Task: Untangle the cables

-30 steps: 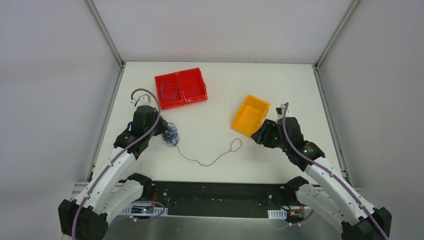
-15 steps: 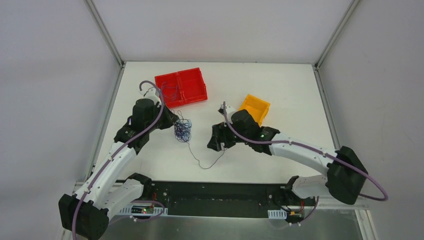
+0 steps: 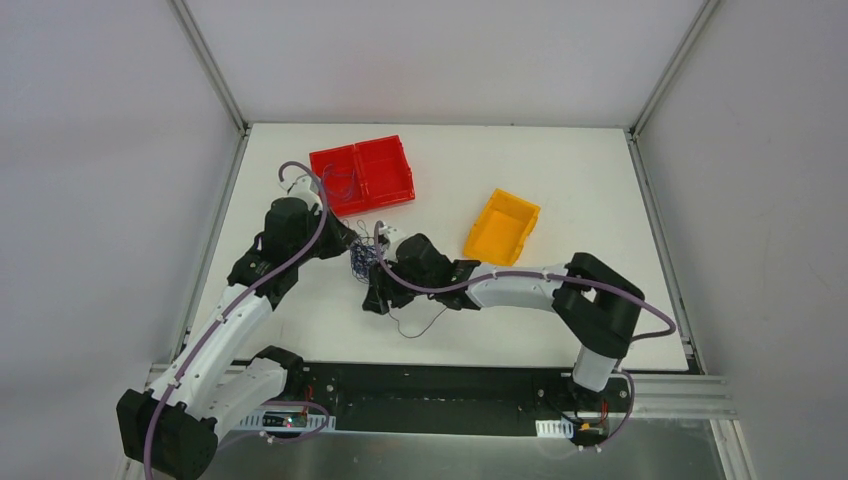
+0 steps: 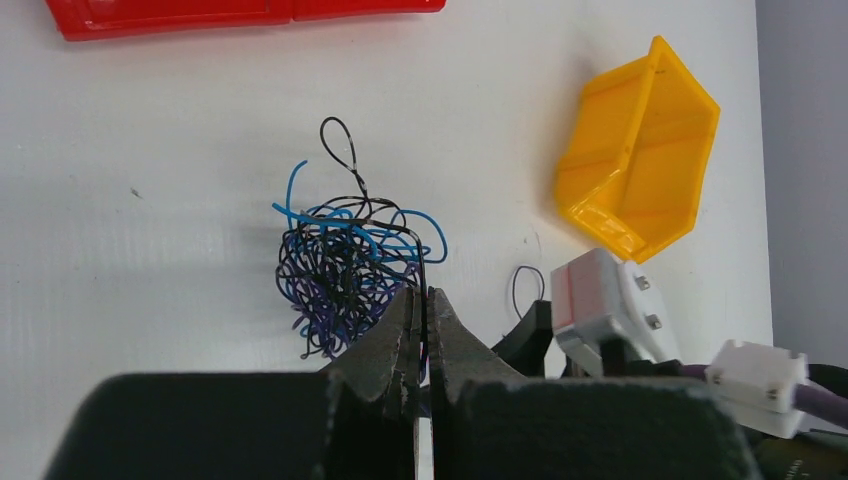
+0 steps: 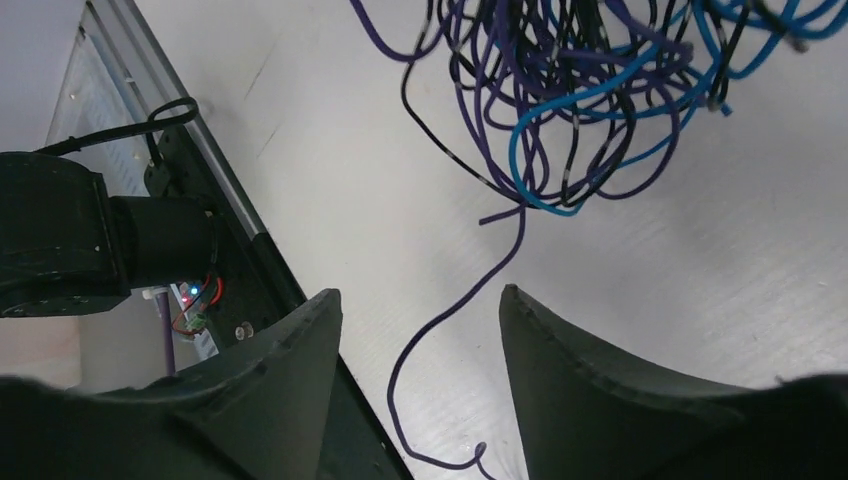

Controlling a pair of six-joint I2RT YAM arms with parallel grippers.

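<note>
The purple cable is stuck in the bundle (image 5: pixel 522 205), so my right gripper needs to pull the purple cable's loose length (image 5: pixel 428 328) away, and my left gripper will soon let go of the bundle itself.
The cables form a knotted bundle (image 3: pixel 363 258) of thin blue, black and purple wires hanging from my left gripper above the white table. My left gripper (image 3: pixel 349 248) sits at the bundle's left edge. In the left wrist view it (image 4: pixel 422 296) is shut on a black strand rising out of the bundle (image 4: pixel 345 265). My right gripper (image 3: pixel 377 291) hovers just below the bundle. Seen from the right wrist it (image 5: pixel 420 295) is open, with one loose purple strand (image 5: pixel 445 318) hanging down from the bundle between its fingers, untouched. The bundle (image 5: pixel 580 100) lies just ahead of them.
A red two-compartment tray (image 3: pixel 390 170) stands behind the bundle, with a thin wire loop (image 3: pixel 338 181) in its left half. An orange bin (image 3: pixel 502 228) lies to the right. A loose strand (image 3: pixel 420 330) trails toward the table's near edge, next to the black base rail (image 3: pixel 430 385).
My right arm swept left from beside the orange bin to the bundle and opened its jaws. The left gripper shifted the bundle slightly up and right; the long trailing strand drew in.
</note>
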